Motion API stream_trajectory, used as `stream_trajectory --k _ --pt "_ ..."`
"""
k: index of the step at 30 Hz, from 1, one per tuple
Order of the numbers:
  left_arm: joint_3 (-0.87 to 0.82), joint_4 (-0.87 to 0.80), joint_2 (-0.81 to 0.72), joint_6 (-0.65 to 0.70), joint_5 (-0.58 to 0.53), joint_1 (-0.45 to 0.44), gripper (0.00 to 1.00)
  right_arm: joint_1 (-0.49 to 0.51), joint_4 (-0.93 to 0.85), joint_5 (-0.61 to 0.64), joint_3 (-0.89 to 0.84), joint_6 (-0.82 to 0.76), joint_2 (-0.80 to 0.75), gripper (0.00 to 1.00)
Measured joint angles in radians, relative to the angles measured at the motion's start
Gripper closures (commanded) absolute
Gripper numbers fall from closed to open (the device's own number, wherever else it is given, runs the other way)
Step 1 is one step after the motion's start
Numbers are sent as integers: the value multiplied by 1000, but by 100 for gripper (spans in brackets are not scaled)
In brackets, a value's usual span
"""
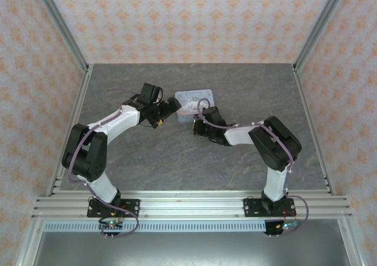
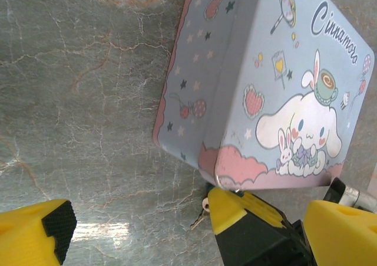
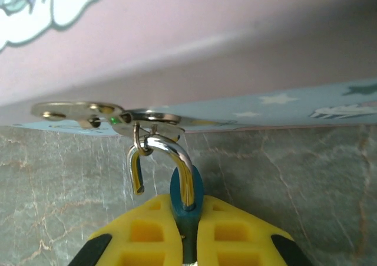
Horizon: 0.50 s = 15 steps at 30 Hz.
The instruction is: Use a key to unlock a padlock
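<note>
The padlock's open shackle hooks through the clasp ring (image 3: 143,146), so next my left gripper moves to the tin's side (image 2: 191,92) while my right gripper takes the padlock from a different angle.
The dark blue-green padlock (image 3: 186,189) is pinched between the yellow fingers of my right gripper (image 3: 187,207), which is shut on it. Its metal shackle (image 3: 171,151) stands open, one end free, and hooks through a small ring on the tin's clasp (image 3: 138,117). The padlock's small keys show beside a right-gripper finger (image 2: 235,210), just below the tin's corner. My left gripper (image 2: 188,236) is open over that spot, nothing between its fingers. From above, the left gripper (image 1: 169,108) and the right gripper (image 1: 198,123) flank the tin's near edge.
The pastel-blue cartoon tin (image 2: 283,95) sits on the grey marbled table (image 2: 88,101) at mid back, its clasp side facing the right gripper. Patterned walls and metal posts (image 1: 62,27) close in the table on three sides.
</note>
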Motion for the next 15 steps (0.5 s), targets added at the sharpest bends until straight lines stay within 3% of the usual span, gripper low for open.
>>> stream_trajectory --k 15 --pt "-47 4 -53 -10 4 -1 0 -7 -8 -57 -165 -43 -140 100"
